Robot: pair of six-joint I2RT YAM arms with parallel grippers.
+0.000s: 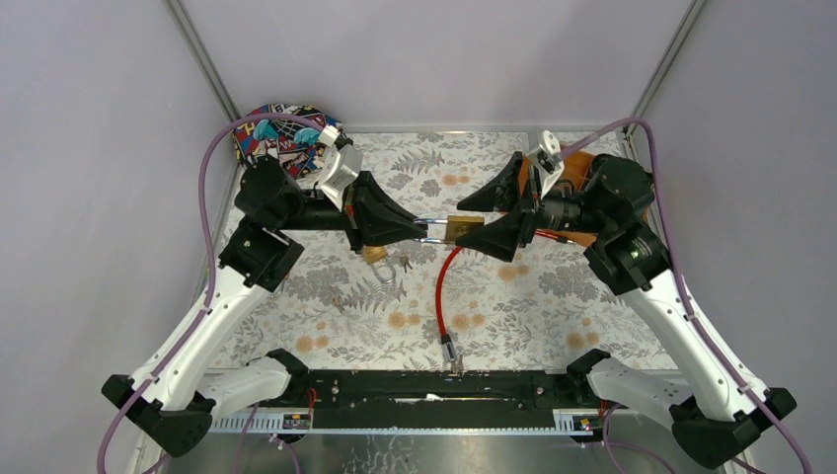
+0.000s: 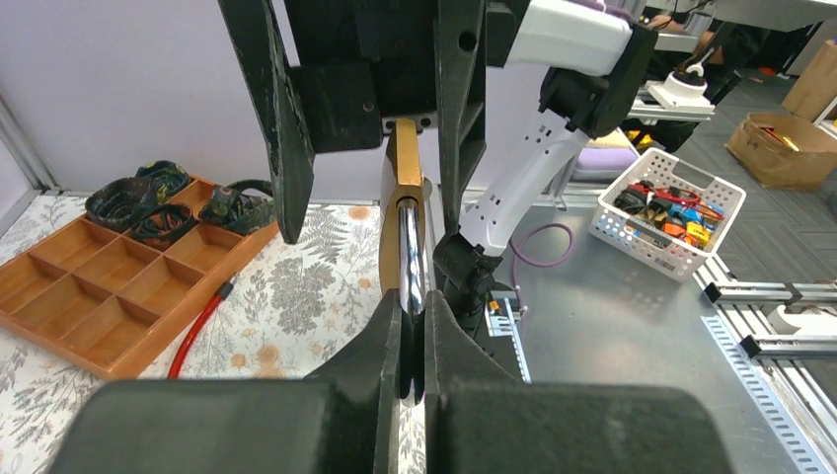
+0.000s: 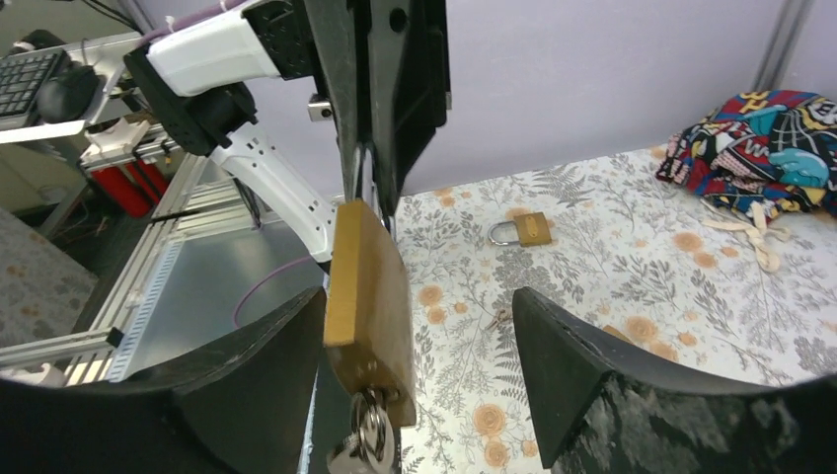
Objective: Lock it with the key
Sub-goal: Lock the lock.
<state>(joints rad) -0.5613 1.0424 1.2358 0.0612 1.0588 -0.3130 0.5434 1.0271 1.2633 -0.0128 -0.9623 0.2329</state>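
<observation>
The shackle is deep between the left gripper's fingers, so the right gripper should first close on the padlock's body, and then the left gripper should take the shackle's end.
A brass padlock hangs in the air between the two arms over the middle of the mat. My left gripper is shut on its steel shackle, with the brass body pointing away from it. The key sits in the keyhole at the body's free end, its ring hanging down. My right gripper is open, one finger on each side of the body; the left finger stands close to it, the right one well apart.
A second padlock and loose keys lie on the floral mat. A red cable curves toward the front edge. A wooden compartment tray sits at the right, a patterned cloth in the back left corner.
</observation>
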